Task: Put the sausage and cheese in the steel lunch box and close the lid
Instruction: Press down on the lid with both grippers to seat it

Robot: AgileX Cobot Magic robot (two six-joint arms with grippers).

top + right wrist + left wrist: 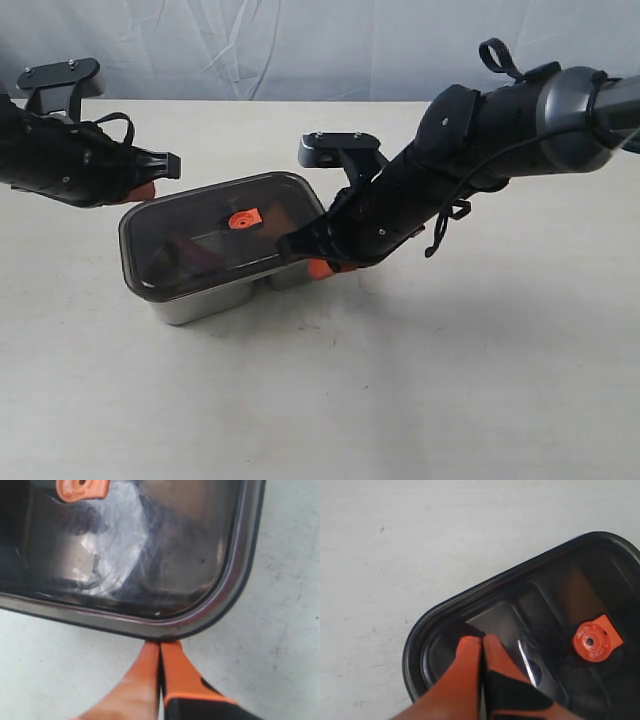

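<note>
The right gripper's fingers are outside the lid's rim (162, 629), so the robot should raise its right gripper and move it over the lid's corner (197, 590) before it presses the lid shut.
The smoky dark lid (200, 225) with its orange valve tab (243, 219) lies on top of the steel lunch box (200, 303). Only dim shapes show through the lid, so I cannot make out the sausage or the cheese. My left gripper (140, 190) is shut with nothing in it. In the left wrist view the left gripper (481, 641) is over a corner of the lid (540, 605), near the valve tab (592, 641). My right gripper (320, 268) is shut and empty. In the right wrist view the right gripper (160, 645) touches the lid's rim (210, 617) at a corner.
The box stands on a pale tabletop (420, 380). A grey cloth backdrop (300, 50) hangs behind the table. The right arm (480, 140) stretches across from the right, low over the table.
</note>
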